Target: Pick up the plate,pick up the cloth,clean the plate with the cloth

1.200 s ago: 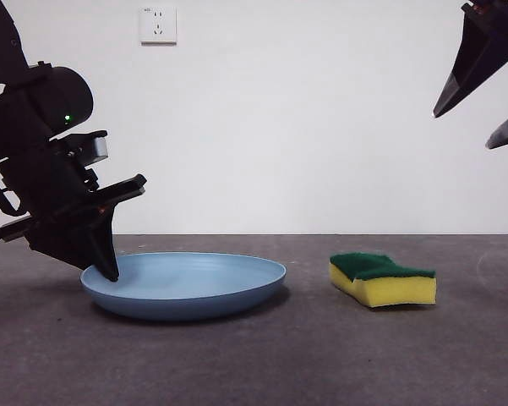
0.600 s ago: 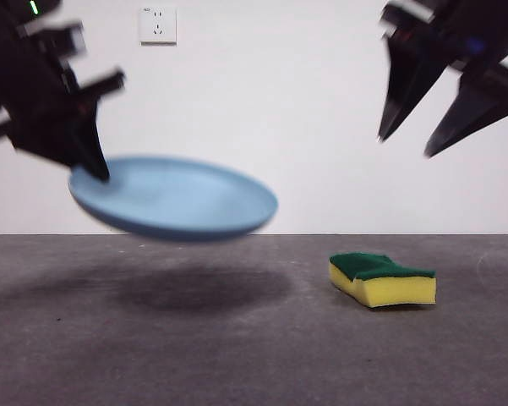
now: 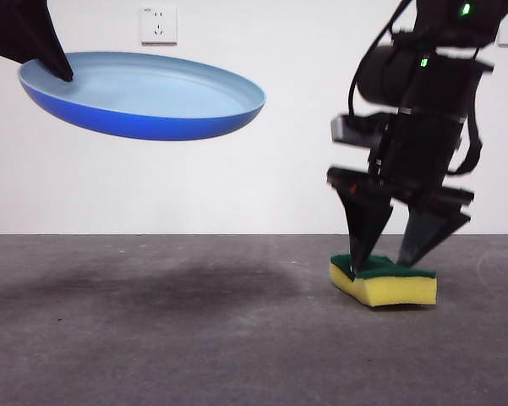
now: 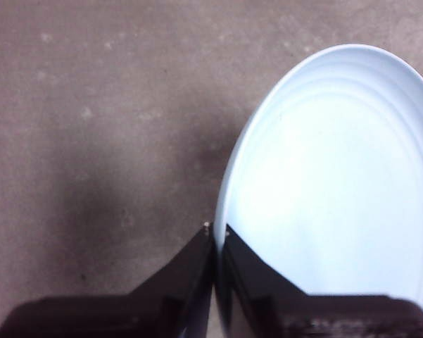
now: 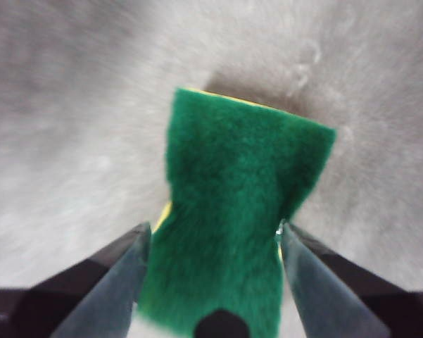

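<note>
I expect the sponge [image 3: 384, 284] to pinch narrow at the middle and spread wide at its ends when I lift it, because its sides curve in at a waist [image 5: 170, 179].
My left gripper [image 3: 61, 72] is shut on the rim of the light blue plate [image 3: 144, 95] and holds it high above the table at the upper left, slightly tilted. In the left wrist view the gripper [image 4: 217, 232] pinches the plate [image 4: 338, 183] at its edge. The cloth, a yellow sponge with a green top [image 3: 384, 279], lies on the table at the right. My right gripper [image 3: 387, 258] is down over it, open, one jaw on each side of the sponge. In the right wrist view the gripper [image 5: 215, 236] straddles the green top [image 5: 239, 190].
The table [image 3: 169, 338] is dark grey and matte. A white wall with a socket [image 3: 158, 25] stands behind. The plate's shadow falls on the table below it.
My left gripper has lifted the plate off the table and up to the upper left. My right gripper has come down from the upper right and now straddles the sponge.
</note>
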You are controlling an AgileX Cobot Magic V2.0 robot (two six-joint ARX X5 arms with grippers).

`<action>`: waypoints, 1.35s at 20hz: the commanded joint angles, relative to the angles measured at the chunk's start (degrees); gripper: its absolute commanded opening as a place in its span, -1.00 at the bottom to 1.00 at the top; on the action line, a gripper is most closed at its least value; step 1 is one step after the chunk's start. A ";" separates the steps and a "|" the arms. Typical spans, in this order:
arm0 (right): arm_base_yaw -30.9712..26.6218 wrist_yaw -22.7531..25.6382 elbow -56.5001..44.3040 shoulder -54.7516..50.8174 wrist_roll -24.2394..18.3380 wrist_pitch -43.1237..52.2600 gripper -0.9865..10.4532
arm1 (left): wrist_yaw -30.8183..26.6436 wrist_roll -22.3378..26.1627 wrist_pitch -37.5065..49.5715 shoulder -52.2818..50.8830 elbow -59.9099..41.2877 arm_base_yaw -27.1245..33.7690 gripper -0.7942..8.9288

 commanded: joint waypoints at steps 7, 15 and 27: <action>0.17 4.61 -0.11 4.46 -0.07 0.52 -0.85 | -1.86 0.66 -0.26 0.09 -0.17 -0.22 -0.85; 3.04 3.96 0.13 -8.20 2.40 0.44 -0.85 | -7.41 0.61 0.33 4.13 -0.17 -0.26 -0.85; 18.23 -0.37 0.13 -20.68 6.64 8.50 -0.85 | -0.83 -4.24 4.33 10.97 -0.17 -12.09 -0.85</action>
